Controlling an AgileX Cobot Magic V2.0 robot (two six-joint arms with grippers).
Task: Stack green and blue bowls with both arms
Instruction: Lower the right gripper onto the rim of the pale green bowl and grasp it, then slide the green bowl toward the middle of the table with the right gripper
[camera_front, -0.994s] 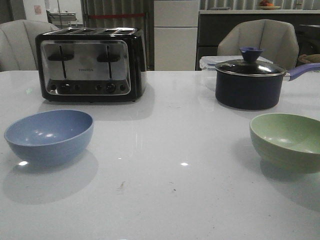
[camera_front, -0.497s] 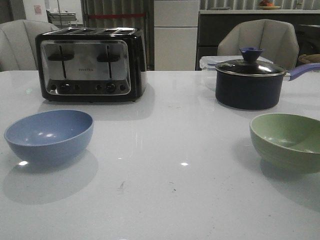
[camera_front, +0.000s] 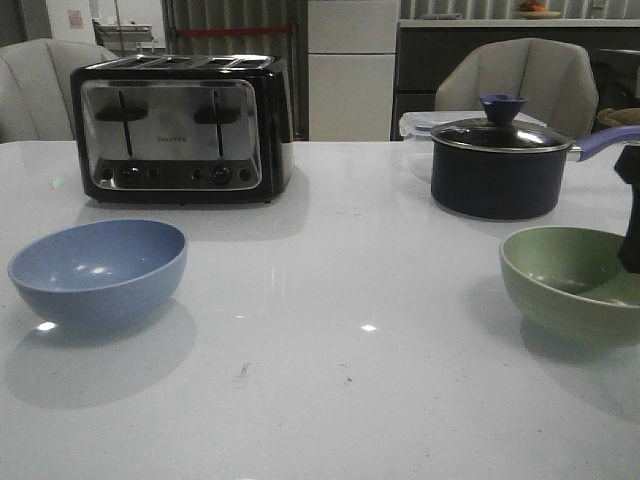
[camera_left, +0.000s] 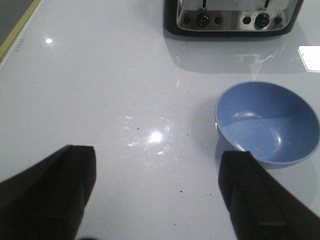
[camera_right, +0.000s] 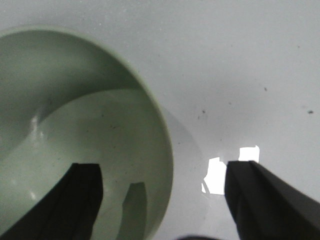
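I should move the green bowl to the middle (camera_front: 316, 338) with my right gripper before my left gripper stacks the blue bowl, because the green bowl is far from the blue bowl.
The blue bowl (camera_front: 98, 270) sits upright and empty at the table's left front; it also shows in the left wrist view (camera_left: 266, 123). My left gripper (camera_left: 157, 192) is open and empty above bare table, the bowl just beyond one finger; it is out of the front view. The green bowl (camera_front: 573, 280) sits upright at the right front. My right gripper (camera_right: 162, 197) is open and straddles its rim (camera_right: 159, 135), one finger inside the bowl and one outside, not touching it. A dark part of the right arm (camera_front: 631, 210) shows at the front view's right edge.
A black and chrome toaster (camera_front: 180, 128) stands at the back left. A dark lidded saucepan (camera_front: 497, 165) with a purple handle stands at the back right, a clear container behind it. Chairs stand beyond the table's far edge.
My right arm has come into the front view at the right edge, over the green bowl, and the bowl has darkened under its shadow. The bowls have not moved.
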